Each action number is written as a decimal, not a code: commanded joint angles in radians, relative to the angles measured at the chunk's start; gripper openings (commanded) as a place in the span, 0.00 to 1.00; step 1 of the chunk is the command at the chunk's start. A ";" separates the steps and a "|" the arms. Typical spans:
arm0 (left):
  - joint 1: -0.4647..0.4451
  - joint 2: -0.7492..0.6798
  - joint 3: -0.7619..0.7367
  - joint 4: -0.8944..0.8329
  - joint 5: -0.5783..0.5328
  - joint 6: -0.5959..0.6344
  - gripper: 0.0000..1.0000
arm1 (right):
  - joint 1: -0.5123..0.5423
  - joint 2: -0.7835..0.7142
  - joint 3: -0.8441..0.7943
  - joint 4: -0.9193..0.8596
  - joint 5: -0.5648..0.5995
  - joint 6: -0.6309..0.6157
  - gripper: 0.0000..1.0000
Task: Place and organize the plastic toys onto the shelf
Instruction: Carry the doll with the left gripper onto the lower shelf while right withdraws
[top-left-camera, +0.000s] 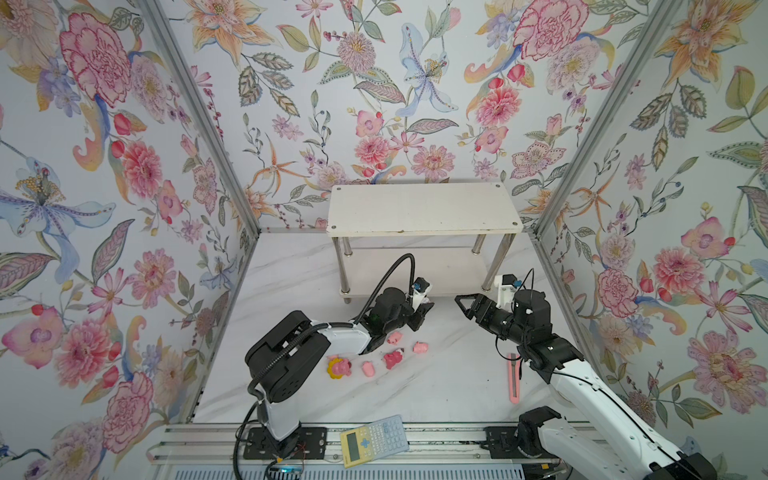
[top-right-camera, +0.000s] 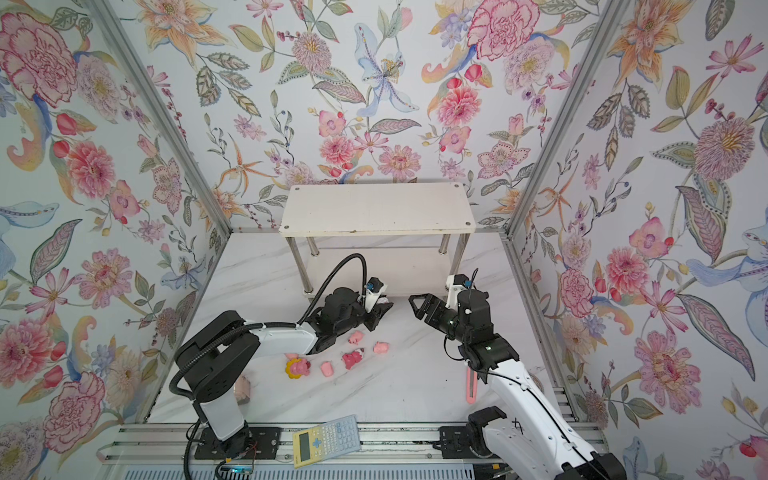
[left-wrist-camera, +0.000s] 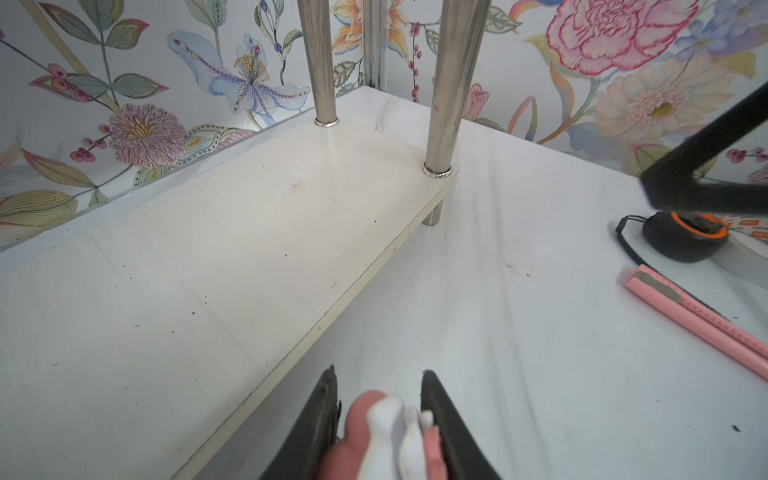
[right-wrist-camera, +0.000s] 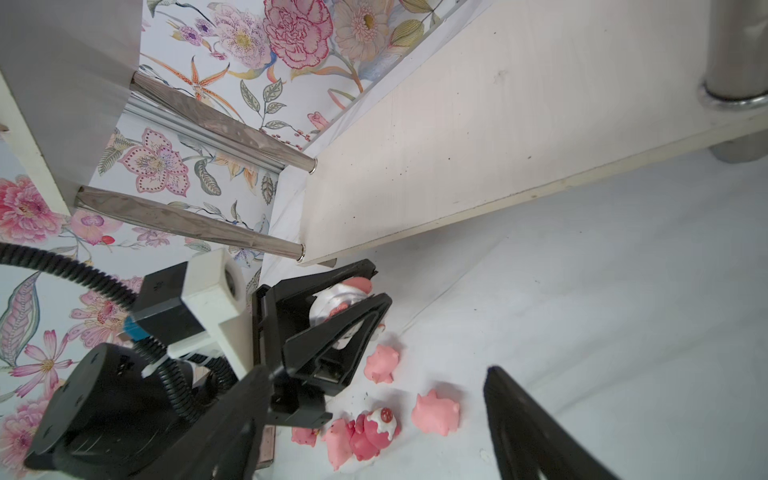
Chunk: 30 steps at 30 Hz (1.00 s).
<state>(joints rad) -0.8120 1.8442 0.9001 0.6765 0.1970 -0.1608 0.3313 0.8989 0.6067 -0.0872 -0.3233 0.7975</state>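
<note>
Next, my right gripper moves back because it hovers in front of the lower level's end post, and my left gripper should place the pink-and-white toy there.
The white two-tier shelf stands at the back, and both tiers look bare. My left gripper is shut on the round pink-and-white toy, just in front of the lower tier's front edge. On the table lie three pink pigs, a dark pink-red bear and a yellow-maned pink toy. Another pink toy peeks from under the left arm. My right gripper is open and empty, right of the left one and above the table.
A long pink utility knife lies on the right beside the right arm. A yellow-and-grey calculator rests on the front rail. A black-and-orange tape measure sits near the knife. Flowered walls close in three sides.
</note>
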 joint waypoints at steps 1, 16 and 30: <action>0.005 0.050 0.074 0.079 -0.030 0.084 0.00 | -0.005 -0.008 -0.016 -0.052 0.015 -0.040 0.82; 0.007 0.290 0.467 -0.003 0.202 0.259 0.00 | -0.181 -0.118 -0.033 -0.143 -0.093 -0.104 0.75; 0.040 0.517 0.767 -0.040 0.414 0.230 0.02 | -0.311 -0.134 -0.068 -0.149 -0.186 -0.112 0.73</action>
<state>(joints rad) -0.7845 2.3322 1.5902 0.6510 0.5335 0.0715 0.0296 0.7757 0.5541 -0.2279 -0.4835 0.7097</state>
